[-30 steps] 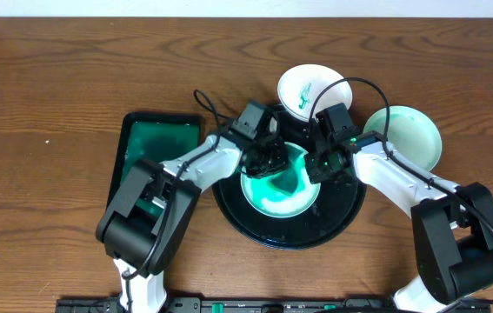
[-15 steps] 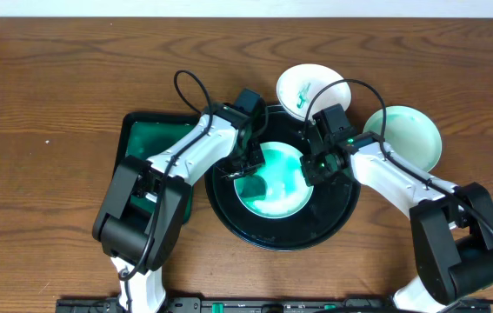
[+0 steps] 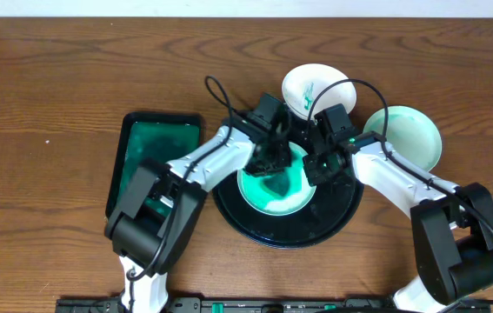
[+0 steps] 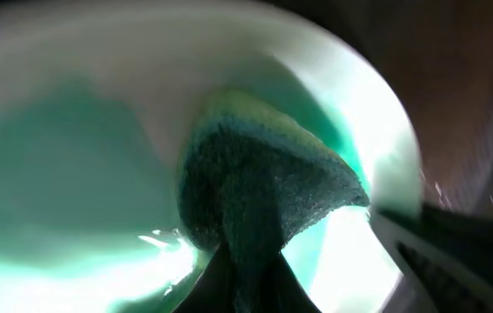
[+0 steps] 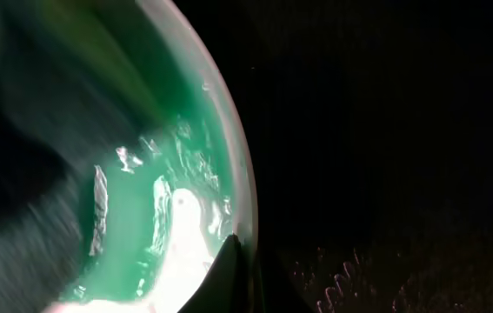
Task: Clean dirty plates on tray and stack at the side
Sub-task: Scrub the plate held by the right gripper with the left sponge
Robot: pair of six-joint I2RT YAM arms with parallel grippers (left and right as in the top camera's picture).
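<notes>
My left gripper still holds the sponge, so next my left gripper should put the sponge in the dark green tray [image 3: 164,149] first. Then my right gripper should lift the plate [image 3: 281,200] and carry it to the far end of the tray.
A teal-smeared white plate [image 3: 272,196] lies on the round black tray [image 3: 333,222]. My left gripper [image 3: 269,161] is shut on a green sponge [image 4: 255,187] and presses it on the plate's inner surface [image 4: 72,174]. My right gripper [image 3: 320,165] is shut on the plate's right rim [image 5: 242,191], one finger inside and one outside. A second plate [image 3: 314,89] with green marks sits behind the tray. A third, teal-tinted plate [image 3: 411,135] sits at the right of the tray.
A dark green rectangular tray [image 3: 155,148] lies left of the black tray. Both arms cross over the black tray, cables looping above them. Wooden table all around.
My left gripper swept the sponge left across the plate and back toward the right rim. The plate and tray shifted slightly. My right gripper has kept hold of the rim.
</notes>
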